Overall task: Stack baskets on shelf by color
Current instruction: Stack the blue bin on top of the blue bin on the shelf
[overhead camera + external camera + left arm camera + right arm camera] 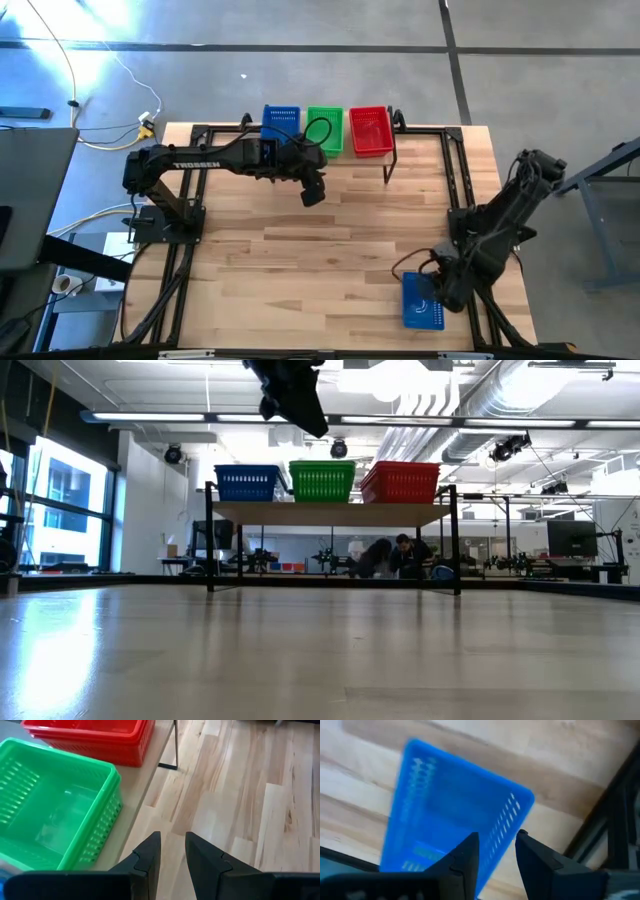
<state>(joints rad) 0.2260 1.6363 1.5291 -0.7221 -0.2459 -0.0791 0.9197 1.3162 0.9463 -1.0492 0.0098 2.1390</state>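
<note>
The blue basket's long side (507,819) lies between the right gripper's open fingers, which should keep going down until they reach past its rim (500,858) and then close.
On the shelf (330,512) at the table's far edge stand a blue stack (281,122), a green stack (325,128) and a red stack (371,130), side by side. My left gripper (313,192) hovers open just in front of the shelf, beside the green baskets (55,805), and holds nothing. One blue basket (422,302) lies flat on the table near the near right corner. My right gripper (496,840) is open above it, one finger on either side of the basket's long side wall (507,820). My right gripper comes down from above over the blue basket's long side wall (507,820), with one finger inside the basket and one outside. I cannot tell whether the fingers touch the wall. The basket rests flat on the table.
Black frame rails (460,200) run along the table's sides, close to the blue basket on the right. The shelf's thin black leg (390,165) stands by the red stack. Bare wood fills the table's middle (300,250). People sit far off in the room (390,555).
</note>
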